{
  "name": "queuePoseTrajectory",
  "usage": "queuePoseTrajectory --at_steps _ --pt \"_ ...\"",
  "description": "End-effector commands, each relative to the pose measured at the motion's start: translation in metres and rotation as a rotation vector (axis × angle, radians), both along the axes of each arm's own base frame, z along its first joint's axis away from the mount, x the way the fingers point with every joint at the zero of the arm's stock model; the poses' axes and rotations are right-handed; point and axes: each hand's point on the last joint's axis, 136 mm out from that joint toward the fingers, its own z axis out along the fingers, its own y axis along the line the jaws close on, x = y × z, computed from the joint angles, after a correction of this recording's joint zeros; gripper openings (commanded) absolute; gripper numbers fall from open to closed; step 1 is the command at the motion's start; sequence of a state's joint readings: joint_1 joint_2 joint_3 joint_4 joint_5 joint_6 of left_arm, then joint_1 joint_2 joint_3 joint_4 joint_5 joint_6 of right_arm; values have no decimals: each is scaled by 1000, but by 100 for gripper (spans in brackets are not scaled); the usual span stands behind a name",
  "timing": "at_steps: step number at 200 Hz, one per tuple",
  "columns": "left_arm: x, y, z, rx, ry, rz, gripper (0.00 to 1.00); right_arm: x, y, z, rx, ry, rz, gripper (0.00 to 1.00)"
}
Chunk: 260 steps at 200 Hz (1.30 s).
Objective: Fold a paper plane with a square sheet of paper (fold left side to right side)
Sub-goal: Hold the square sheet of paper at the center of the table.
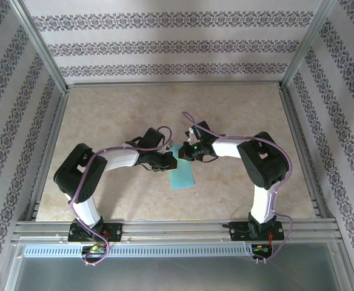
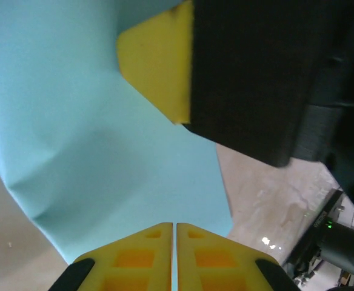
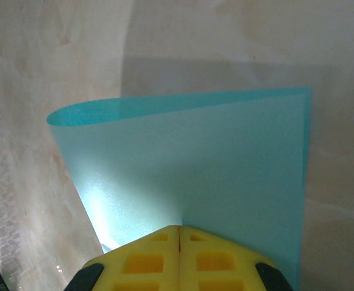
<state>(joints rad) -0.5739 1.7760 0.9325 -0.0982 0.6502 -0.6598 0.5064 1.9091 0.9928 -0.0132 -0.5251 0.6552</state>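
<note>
The fold's far end [image 3: 59, 116] is bulging open, so I should move my right gripper back and hold the sheet's near half [image 1: 187, 174] with it while my left gripper presses the fold.
The cyan square sheet of paper [image 1: 183, 174] lies at the middle of the table, bent over on itself into a loose half. Its upper layer [image 3: 213, 157] curves round at the left and is not pressed flat. My right gripper [image 1: 183, 153] is at the sheet's far end, and in its wrist view the gripper [image 3: 179, 227] is shut over the paper's upper face. My left gripper [image 1: 172, 161] comes in from the left. Its wrist view has the gripper [image 2: 174, 225] shut on the sheet [image 2: 104, 151], with cyan in the thin slit. The right gripper's yellow fingertip [image 2: 159, 66] is close ahead. The paper plane is out of view.
The beige tabletop [image 1: 116, 115] has free room on all sides of the paper. Metal frame rails [image 1: 177, 227] run along the near edge and both sides, with patterned walls behind. Lilac cables [image 1: 195, 124] loop over both arms near the wrists.
</note>
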Motion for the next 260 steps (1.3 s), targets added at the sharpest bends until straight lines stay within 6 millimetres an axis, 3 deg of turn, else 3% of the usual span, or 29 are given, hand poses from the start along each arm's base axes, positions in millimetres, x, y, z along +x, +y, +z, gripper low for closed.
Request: queuePoseTrajectory --at_steps 1,65,116,139,152,186,215,260 --pt "1 3 -11 37 5 -25 10 -8 -20 -26 -106 40 -27 0" --pt "-15 12 -43 114 69 -13 10 0 -12 -11 -65 22 -21 0" --pt "-22 14 -51 136 91 2 10 13 -13 38 -3 -68 -41 19" --pt "-22 14 -50 139 89 5 10 4 -24 53 -2 -93 -45 21" --pt "-22 13 -49 136 86 6 10 -7 -29 56 -4 -86 -39 17" --pt "-21 13 -47 137 80 8 10 -48 -32 48 11 -16 -25 1" --pt "-20 12 -44 132 75 10 10 -74 -23 32 -1 38 9 0" --pt "-16 8 -39 117 71 16 10 -88 -25 3 -71 90 21 0"
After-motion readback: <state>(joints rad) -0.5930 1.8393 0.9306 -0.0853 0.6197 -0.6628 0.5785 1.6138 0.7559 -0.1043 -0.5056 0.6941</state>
